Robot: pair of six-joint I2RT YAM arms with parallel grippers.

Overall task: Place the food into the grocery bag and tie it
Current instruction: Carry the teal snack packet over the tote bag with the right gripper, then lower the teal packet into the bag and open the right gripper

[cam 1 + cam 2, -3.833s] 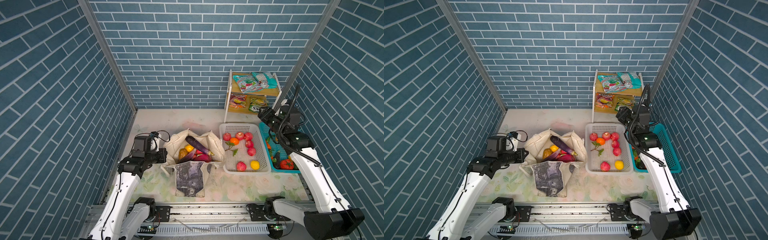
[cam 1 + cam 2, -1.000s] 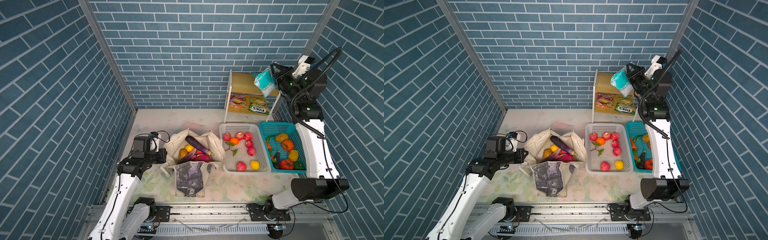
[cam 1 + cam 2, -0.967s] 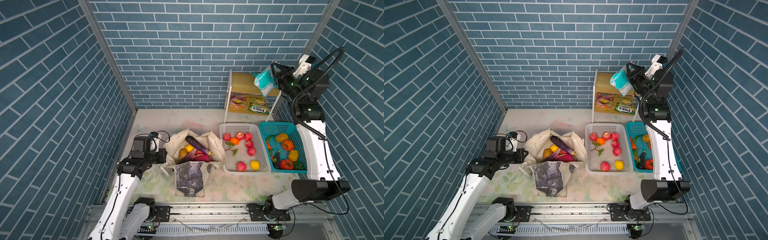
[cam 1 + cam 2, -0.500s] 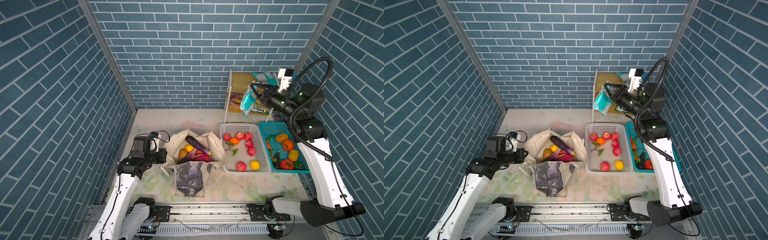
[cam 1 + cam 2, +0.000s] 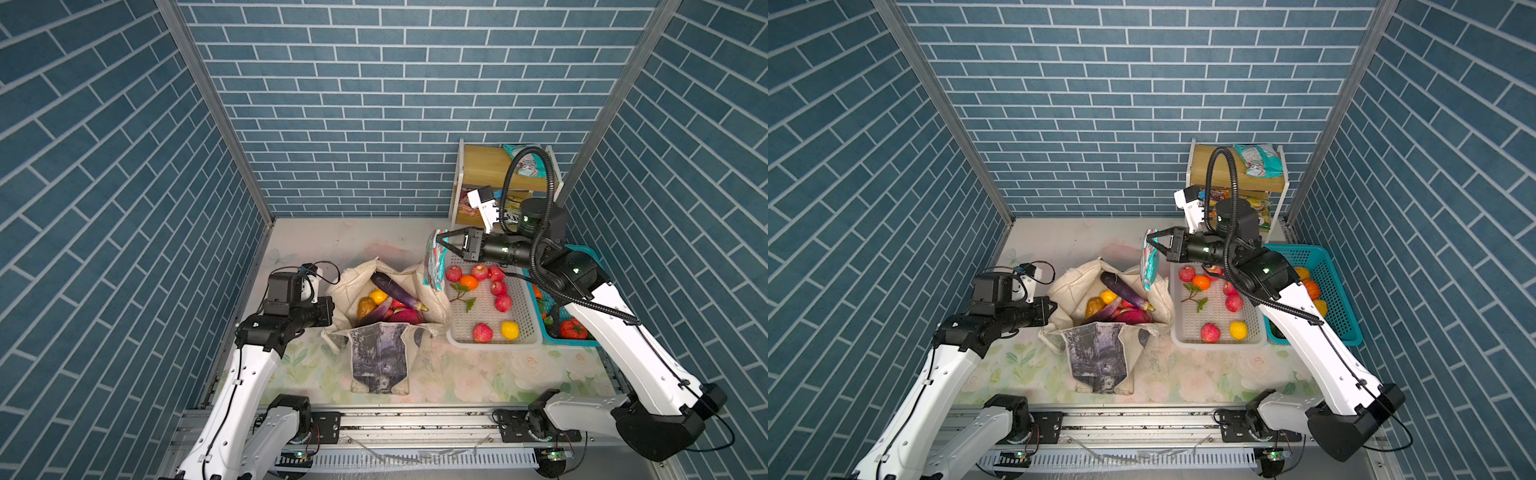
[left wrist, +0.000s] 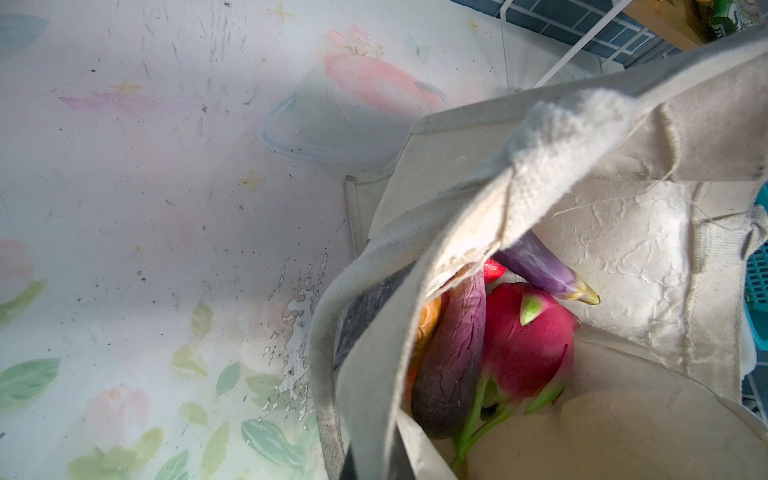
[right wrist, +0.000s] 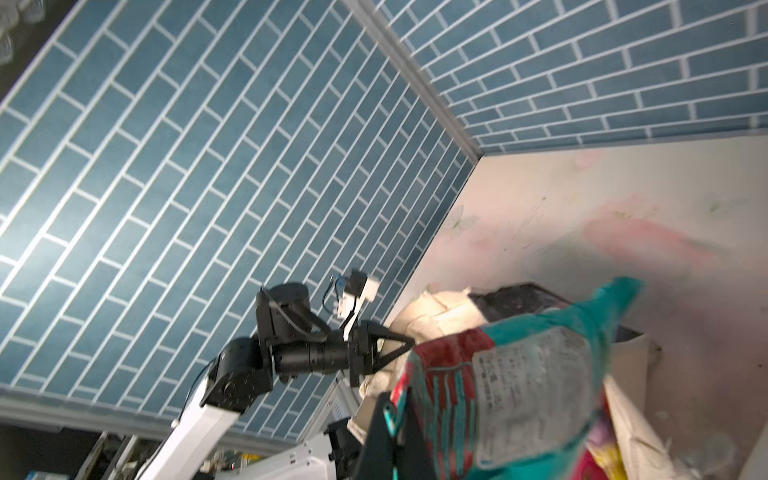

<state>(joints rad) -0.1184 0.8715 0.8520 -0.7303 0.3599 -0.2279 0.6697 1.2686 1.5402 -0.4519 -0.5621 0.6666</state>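
Observation:
The teal packet (image 5: 436,265) is hanging upright by its top and the bag's opening is wide, so my right gripper keeps moving inward and lets go over the bag's middle (image 5: 387,302).
The cream grocery bag (image 5: 380,357) (image 5: 1098,353) stands open at mid-table. Inside it lie a purple aubergine (image 5: 395,291) (image 6: 453,353), a pink dragon fruit (image 5: 405,316) (image 6: 523,340) and yellow fruit. My left gripper (image 5: 332,311) (image 5: 1054,309) (image 6: 372,467) is shut on the bag's left rim. My right gripper (image 5: 437,241) (image 5: 1151,242) (image 7: 392,436) is shut on the top of a teal snack packet (image 5: 432,266) (image 5: 1150,264) (image 7: 519,395). The packet hangs over the bag's right rim, beside the white basket.
A white perforated basket (image 5: 494,343) right of the bag holds red apples, an orange and a yellow fruit. A teal basket (image 5: 1325,282) with more produce stands further right. The wooden shelf (image 5: 482,166) at the back right carries another teal packet (image 5: 528,162).
My right arm has swung down and to the left from the shelf top, carrying the teal packet to the bag's right rim. The left arm has held still on the bag.

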